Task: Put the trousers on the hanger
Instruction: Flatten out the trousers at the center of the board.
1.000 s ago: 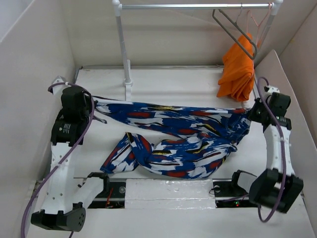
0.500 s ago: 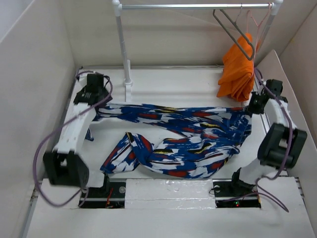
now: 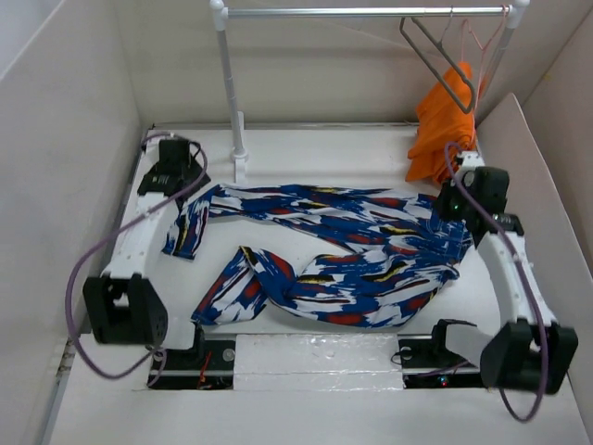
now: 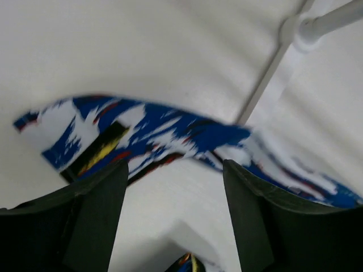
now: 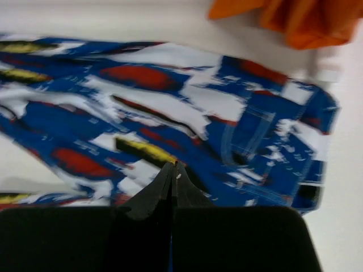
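The front leg (image 3: 243, 289) is lying away from the back leg, so next my right gripper goes to the crotch (image 3: 371, 252) while my left gripper lays the front leg over.
The trousers (image 3: 343, 250), deep blue with white, red and yellow patches, lie loosely spread across the table. One leg end (image 4: 142, 127) rests just beyond my left gripper (image 4: 174, 167), which is open with only bare table between its fingers. In the top view this left gripper (image 3: 176, 181) is at the trousers' far-left end. My right gripper (image 5: 172, 165) is shut and empty, hovering over the waist part of the trousers (image 5: 170, 102); from above, the right gripper (image 3: 460, 199) is at the cloth's right end. The dark grey hanger (image 3: 440, 65) hangs on the rail, top right.
A white rack has a post (image 3: 232, 93) at the back centre and a rail (image 3: 371, 12) across the top. An orange garment (image 3: 445, 130) and a thin copper wire hanger (image 3: 477, 37) hang at its right end. Pale walls close in on both sides.
Both grippers have let go of the trousers, which were stretched between them and now lie slack on the table. The left gripper opened; the right gripper reopened briefly and shut again, empty.
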{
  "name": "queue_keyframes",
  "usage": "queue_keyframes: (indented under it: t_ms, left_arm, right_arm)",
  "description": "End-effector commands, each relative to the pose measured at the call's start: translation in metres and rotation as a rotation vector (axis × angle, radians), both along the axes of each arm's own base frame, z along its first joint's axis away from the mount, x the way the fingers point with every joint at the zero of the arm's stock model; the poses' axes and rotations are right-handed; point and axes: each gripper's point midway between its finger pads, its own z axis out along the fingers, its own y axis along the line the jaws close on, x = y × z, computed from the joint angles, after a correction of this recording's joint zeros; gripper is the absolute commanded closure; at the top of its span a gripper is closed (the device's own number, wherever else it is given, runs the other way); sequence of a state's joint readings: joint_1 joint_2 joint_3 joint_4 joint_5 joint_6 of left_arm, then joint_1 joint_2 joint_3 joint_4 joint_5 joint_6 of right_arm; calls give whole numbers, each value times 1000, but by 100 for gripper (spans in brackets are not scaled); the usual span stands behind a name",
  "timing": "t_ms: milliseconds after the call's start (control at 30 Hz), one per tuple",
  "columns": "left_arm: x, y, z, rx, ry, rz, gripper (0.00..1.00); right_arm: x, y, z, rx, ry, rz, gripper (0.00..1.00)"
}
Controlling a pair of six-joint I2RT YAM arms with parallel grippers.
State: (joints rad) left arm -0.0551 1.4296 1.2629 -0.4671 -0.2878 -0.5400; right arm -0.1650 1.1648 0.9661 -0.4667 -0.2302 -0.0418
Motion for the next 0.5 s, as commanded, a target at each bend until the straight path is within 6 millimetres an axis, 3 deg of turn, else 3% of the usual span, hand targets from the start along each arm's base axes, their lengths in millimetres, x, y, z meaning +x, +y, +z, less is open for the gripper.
queue_keyframes:
  t_ms: [0, 33, 67, 133, 167, 267, 300, 467]
  left_arm:
    - [-49, -3, -38, -116, 25, 62, 37]
    - [-55, -7, -42, -136, 4, 43, 60]
    - [-59, -6, -40, -131, -35, 35, 67]
    - [-77, 2, -53, -89, -5, 53, 85]
    - [-88, 2, -65, -86, 53, 56, 86]
    - [-114, 1, -121, -102, 241, 100, 85]
    - [-117, 3, -136, -93, 290, 117, 75]
    - [-121, 15, -159, -41, 344, 181, 61]
  right_arm:
    - [-33, 49, -6, 45, -67, 142, 100]
    - [-42, 55, -6, 41, -75, 169, 100]
    - [-53, 66, 4, 52, -119, 229, 100]
    - [-73, 79, -4, 31, -75, 311, 93]
    - [-79, 83, -5, 24, -73, 337, 72]
    - [-93, 90, -19, 7, -25, 396, 46]
    - [-94, 93, -20, 17, -30, 411, 44]
    - [-96, 108, -19, 39, -61, 494, 43]
